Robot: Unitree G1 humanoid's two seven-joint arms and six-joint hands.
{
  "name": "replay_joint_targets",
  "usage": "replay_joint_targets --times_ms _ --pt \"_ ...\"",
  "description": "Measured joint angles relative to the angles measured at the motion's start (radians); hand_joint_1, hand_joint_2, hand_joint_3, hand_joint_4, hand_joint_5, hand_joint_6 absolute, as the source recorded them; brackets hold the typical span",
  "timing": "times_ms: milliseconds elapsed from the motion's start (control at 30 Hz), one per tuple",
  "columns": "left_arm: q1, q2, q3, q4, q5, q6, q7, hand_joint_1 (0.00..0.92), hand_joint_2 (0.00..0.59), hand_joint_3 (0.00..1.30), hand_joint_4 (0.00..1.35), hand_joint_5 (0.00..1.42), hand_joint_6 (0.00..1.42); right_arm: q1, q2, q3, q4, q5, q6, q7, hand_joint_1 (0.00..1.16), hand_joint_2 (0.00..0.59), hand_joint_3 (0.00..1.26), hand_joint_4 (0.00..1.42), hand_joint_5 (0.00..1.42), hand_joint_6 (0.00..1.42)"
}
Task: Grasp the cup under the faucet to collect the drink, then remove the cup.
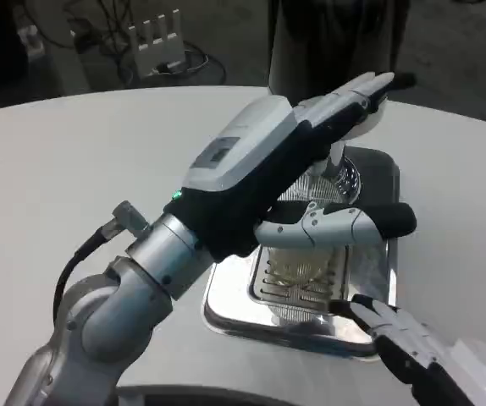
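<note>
A faint yellowish tint (pixel 297 267) can be seen low under the faucet, so the clear ribbed cup should have only a shallow drink in it when the robot lifts it away.
A clear ribbed cup (pixel 300 266) stands on the grate of the silver drip tray (pixel 226 309), below the black dispenser (pixel 342 173) with its white lower rim (pixel 368 118). My left hand (pixel 260 165) hangs over the cup and hides most of it. Its fingers (pixel 353 93) stretch straight out toward the dispenser's top, and its thumb (pixel 345 224) lies across the cup's upper front. The fingers do not close round the cup. My right hand (pixel 408 342) rests at the tray's front right corner, fingers apart, holding nothing.
The tray sits near the middle of the round white table (pixel 65 169). The dispenser's dark body rises at the back of the tray, and behind the table's far edge are a small white device (pixel 158 38) and cables on the floor.
</note>
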Motion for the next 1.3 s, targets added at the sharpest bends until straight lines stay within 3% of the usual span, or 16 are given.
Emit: replay_joint_targets --times_ms 100,267,300,400,433,533,633,733,800,900,1067,1300 --pt "0.0 0.004 -0.001 -0.004 0.006 -0.001 0.0 0.0 0.068 0.13 0.05 0.17 0.13 -0.002 0.018 0.018 0.007 0.0 0.014 -0.021 0.57 0.465 0.11 0.07 0.0 0.0" --pt "0.0 0.007 -0.007 -0.007 0.01 -0.001 0.0 0.0 0.068 0.13 0.05 0.17 0.13 -0.002 0.053 0.039 0.05 0.008 0.032 -0.078 0.64 0.409 0.11 0.07 0.0 0.0" --pt "0.001 0.008 -0.008 -0.009 0.01 0.0 0.0 0.0 0.069 0.13 0.05 0.17 0.13 -0.005 0.076 0.056 0.091 0.012 0.033 -0.127 0.66 0.383 0.1 0.08 0.01 0.01" --pt "0.005 0.008 -0.008 -0.012 0.01 0.0 0.001 0.0 0.069 0.13 0.05 0.17 0.13 -0.015 0.102 0.074 0.139 0.022 0.032 -0.178 0.72 0.327 0.08 0.09 0.06 0.05" --pt "0.007 0.008 -0.008 -0.014 0.01 0.0 0.002 0.0 0.069 0.13 0.05 0.17 0.13 -0.031 0.123 0.082 0.189 0.062 0.025 -0.232 0.74 0.316 0.08 0.1 0.07 0.07" --pt "0.011 0.008 -0.008 -0.019 0.01 0.0 0.002 0.0 0.069 0.13 0.06 0.17 0.13 -0.037 0.152 0.094 0.248 0.111 0.009 -0.304 0.8 0.271 0.08 0.11 0.09 0.11" --pt "0.014 0.008 -0.008 -0.021 0.01 0.002 0.004 0.0 0.069 0.14 0.06 0.17 0.13 -0.058 0.198 0.112 0.344 0.172 -0.06 -0.44 0.84 0.227 0.07 0.11 0.1 0.15" --pt "0.015 0.008 -0.008 -0.022 0.01 0.002 0.004 0.0 0.07 0.14 0.06 0.17 0.13 -0.089 0.227 0.112 0.416 0.232 -0.103 -0.512 0.86 0.215 0.02 0.09 0.11 0.17" --pt "0.015 0.008 -0.009 -0.022 0.01 0.003 0.006 0.0 0.07 0.14 0.06 0.17 0.13 -0.122 0.221 0.108 0.489 0.287 -0.129 -0.554 0.87 0.2 0.0 0.07 0.11 0.19" --pt "0.015 0.005 -0.01 -0.022 0.01 0.007 0.009 0.0 0.07 0.14 0.07 0.17 0.13 -0.178 0.215 0.107 0.557 0.315 -0.132 -0.578 0.88 0.187 0.0 0.07 0.11 0.19" --pt "0.015 -0.001 -0.012 -0.023 0.009 0.011 0.01 0.0 0.071 0.14 0.07 0.17 0.12 -0.257 0.205 0.135 0.637 0.328 -0.146 -0.629 0.88 0.18 0.0 0.07 0.11 0.2" --pt "0.015 -0.001 -0.015 -0.024 0.011 0.013 0.011 0.0 0.072 0.14 0.07 0.17 0.12 -0.408 0.21 0.133 0.752 0.366 -0.123 -0.709 0.88 0.163 0.0 0.06 0.12 0.22"
